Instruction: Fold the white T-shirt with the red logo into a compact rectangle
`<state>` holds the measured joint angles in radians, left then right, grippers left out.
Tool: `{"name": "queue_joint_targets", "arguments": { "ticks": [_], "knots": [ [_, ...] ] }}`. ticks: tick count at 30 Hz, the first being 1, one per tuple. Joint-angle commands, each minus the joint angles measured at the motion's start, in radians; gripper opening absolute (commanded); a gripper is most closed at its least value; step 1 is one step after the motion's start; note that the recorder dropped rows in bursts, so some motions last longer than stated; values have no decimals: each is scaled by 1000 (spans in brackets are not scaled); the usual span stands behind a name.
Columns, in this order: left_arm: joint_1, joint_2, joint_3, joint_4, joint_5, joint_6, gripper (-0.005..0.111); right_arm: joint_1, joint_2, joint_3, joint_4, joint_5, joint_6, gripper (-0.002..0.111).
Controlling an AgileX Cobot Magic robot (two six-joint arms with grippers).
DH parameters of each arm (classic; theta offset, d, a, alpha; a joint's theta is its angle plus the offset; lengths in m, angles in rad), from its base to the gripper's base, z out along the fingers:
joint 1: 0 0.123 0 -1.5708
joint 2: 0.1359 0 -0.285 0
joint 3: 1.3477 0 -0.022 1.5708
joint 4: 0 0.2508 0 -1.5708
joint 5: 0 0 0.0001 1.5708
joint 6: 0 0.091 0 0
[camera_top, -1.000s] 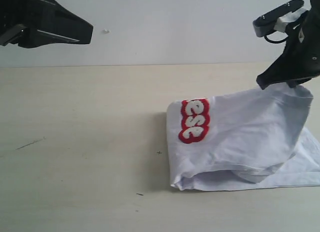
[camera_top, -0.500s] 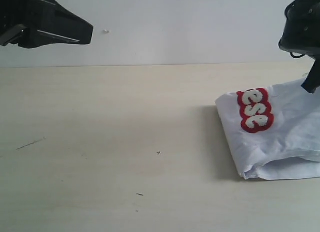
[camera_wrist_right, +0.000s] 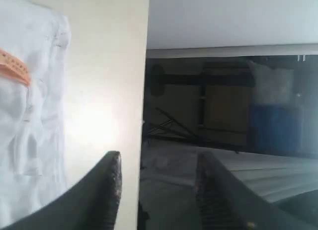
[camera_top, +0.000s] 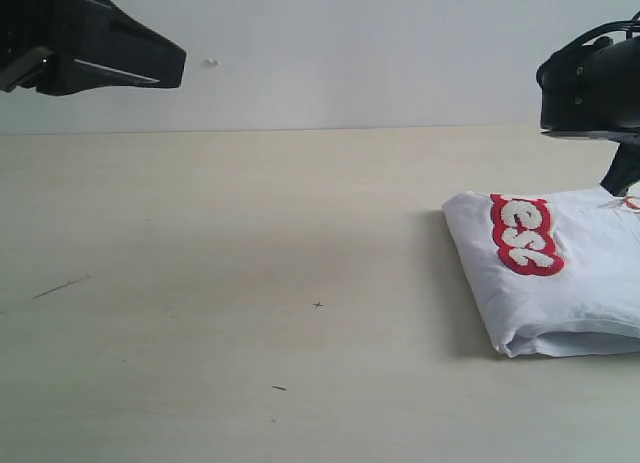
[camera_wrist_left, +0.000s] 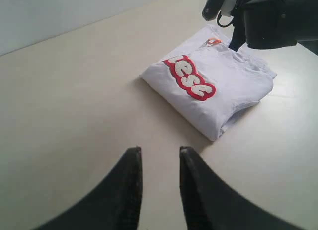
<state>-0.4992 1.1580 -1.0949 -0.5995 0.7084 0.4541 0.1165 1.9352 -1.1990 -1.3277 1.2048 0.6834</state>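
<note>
The stacked layers point(camera_top: 565, 341) gape apart at the T-shirt's near edge, so I expect the white T-shirt's top layer point(camera_top: 545, 268) to slide farther than the lower one when I pull it.
The white T-shirt point(camera_top: 560, 283) lies folded into a thick rectangle on the right part of the table, its right side cut off by the exterior view. The red logo point(camera_top: 525, 235) runs across its top layer near the folded left edge. In the left wrist view the logo point(camera_wrist_left: 191, 80) and the orange neck tag point(camera_wrist_left: 213, 41) both show. My right gripper point(camera_wrist_right: 158, 163) is open and empty at the shirt's far right edge, beside the neck tag point(camera_wrist_right: 14, 67). My left gripper point(camera_wrist_left: 160, 153) is open, raised far to the shirt's left, holding nothing.
The beige table point(camera_top: 250, 243) ends close behind the shirt, where its edge point(camera_wrist_right: 147, 91) drops off to a dark floor. The right arm point(camera_top: 595, 88) hangs over the shirt's back right corner. The left arm point(camera_top: 90, 48) sits high at the left.
The right gripper dragged the lifted shirt layer to the right and lowered it. The shirt slid right, now lies flat and folded, and the gripper no longer holds it. The left arm is still.
</note>
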Motion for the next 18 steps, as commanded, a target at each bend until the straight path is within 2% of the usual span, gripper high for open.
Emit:
{"name": "queue_joint_targets", "arguments": {
  "ticks": [1,3,5,10,18],
  "knots": [
    [1,-7,2,-1,1,-9,28,-2,-8,-7,273,-203,-115,27],
    [1,-7,2,-1,1,-9,28,-2,6,-5,501,-329,-290,12],
    [1,-7,2,-1,1,-9,28,-2,19,-5,669,-406,-373,0],
    [1,-7,2,-1,1,-9,28,0,79,-5,846,-526,-406,0],
    [1,-7,2,-1,1,-9,28,10,200,-5,1277,-660,-636,0]
  ]
}}
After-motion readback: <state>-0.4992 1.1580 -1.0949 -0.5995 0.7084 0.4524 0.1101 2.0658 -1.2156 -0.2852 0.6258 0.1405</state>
